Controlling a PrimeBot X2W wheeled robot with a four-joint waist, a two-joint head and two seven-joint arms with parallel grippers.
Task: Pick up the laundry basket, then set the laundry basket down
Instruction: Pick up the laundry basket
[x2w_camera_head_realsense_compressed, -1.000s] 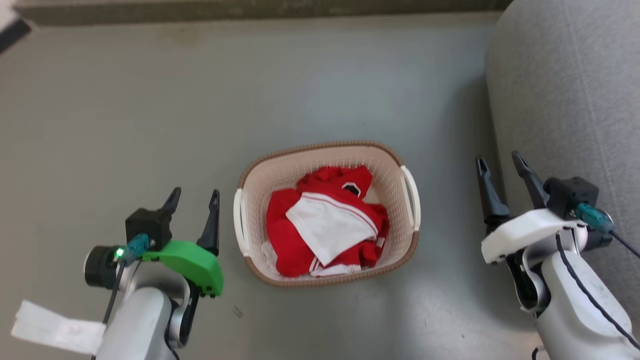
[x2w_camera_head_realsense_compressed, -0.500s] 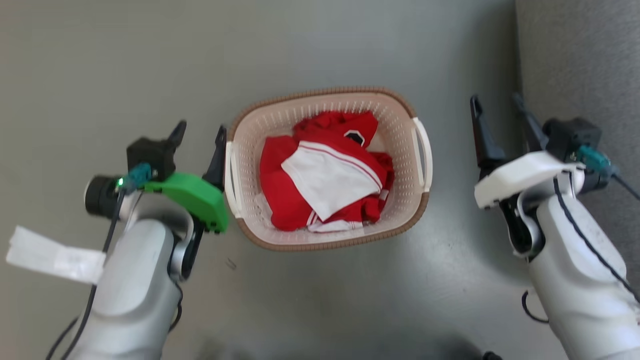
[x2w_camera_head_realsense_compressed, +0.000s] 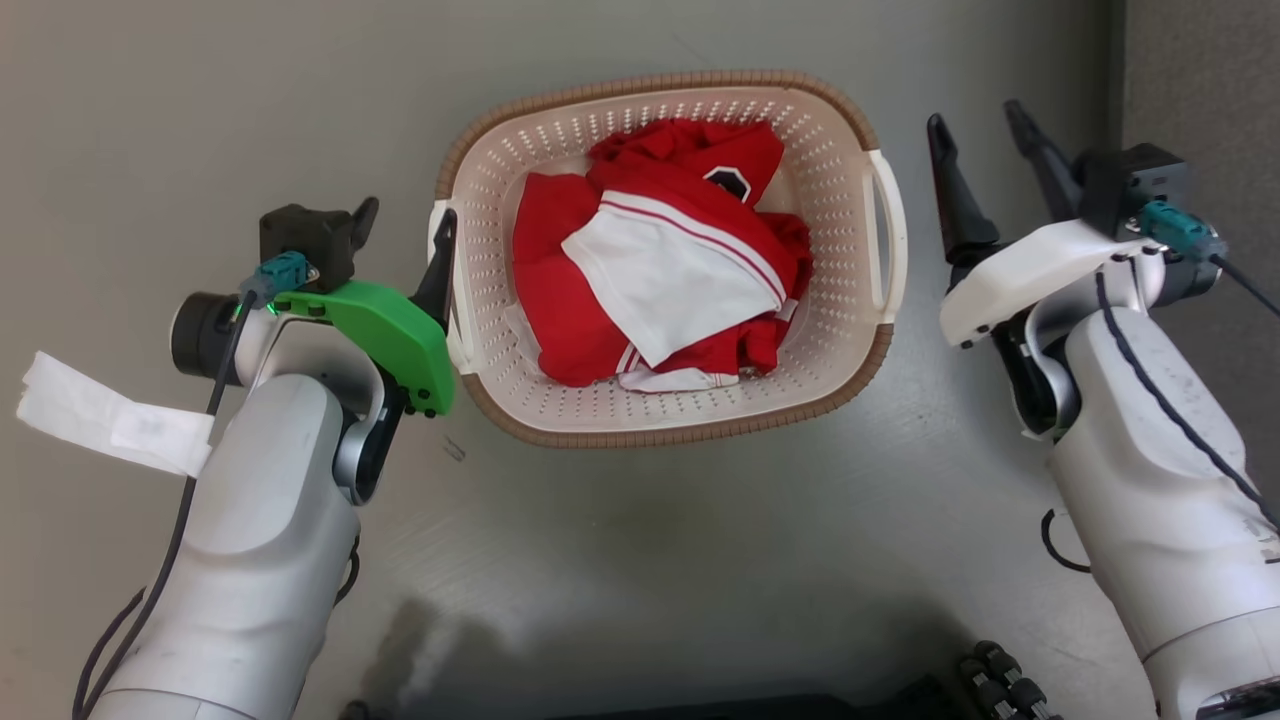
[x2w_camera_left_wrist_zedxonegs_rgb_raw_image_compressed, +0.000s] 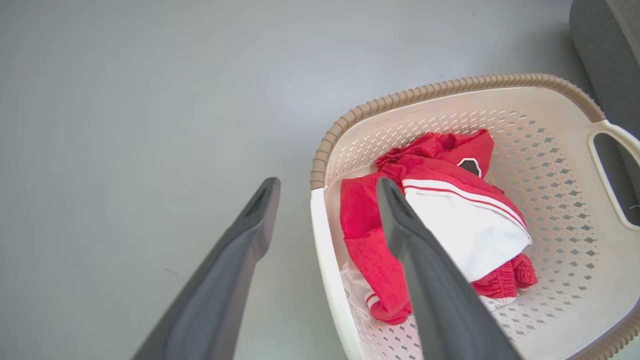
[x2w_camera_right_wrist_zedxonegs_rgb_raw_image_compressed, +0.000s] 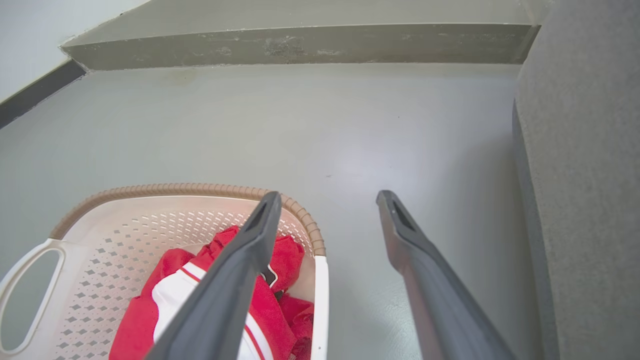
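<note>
I expect the white handles (x2w_camera_head_realsense_compressed: 894, 234) to stay in line with the brown rim (x2w_camera_head_realsense_compressed: 866, 134) when I lift the laundry basket, because they run straight into it.
The laundry basket (x2w_camera_head_realsense_compressed: 660, 437) sits on the grey floor, cream with perforated walls, a brown rim and white side handles. A red and white garment (x2w_camera_head_realsense_compressed: 660, 270) lies inside it. My left gripper (x2w_camera_head_realsense_compressed: 407, 212) is open at the basket's left side, its inner finger right beside the left handle (x2w_camera_head_realsense_compressed: 440, 300). In the left wrist view the left gripper (x2w_camera_left_wrist_zedxonegs_rgb_raw_image_compressed: 327, 182) straddles the line of that handle (x2w_camera_left_wrist_zedxonegs_rgb_raw_image_compressed: 330, 270). My right gripper (x2w_camera_head_realsense_compressed: 975, 115) is open a short gap to the right of the right handle (x2w_camera_head_realsense_compressed: 893, 230). The right gripper (x2w_camera_right_wrist_zedxonegs_rgb_raw_image_compressed: 328, 196) shows above the basket's rim (x2w_camera_right_wrist_zedxonegs_rgb_raw_image_compressed: 175, 189).
A grey upholstered piece (x2w_camera_head_realsense_compressed: 1200, 80) stands close behind my right arm and rises along the right (x2w_camera_right_wrist_zedxonegs_rgb_raw_image_compressed: 580, 175). A low step (x2w_camera_right_wrist_zedxonegs_rgb_raw_image_compressed: 300, 45) runs across the far floor. A white tag (x2w_camera_head_realsense_compressed: 100, 425) hangs off my left forearm. Dark parts (x2w_camera_head_realsense_compressed: 990, 680) show at the bottom edge.
The head camera has tipped down, so the basket sits higher and larger. Both open grippers have closed in on the basket's sides; the left inner finger now reaches the left handle.
</note>
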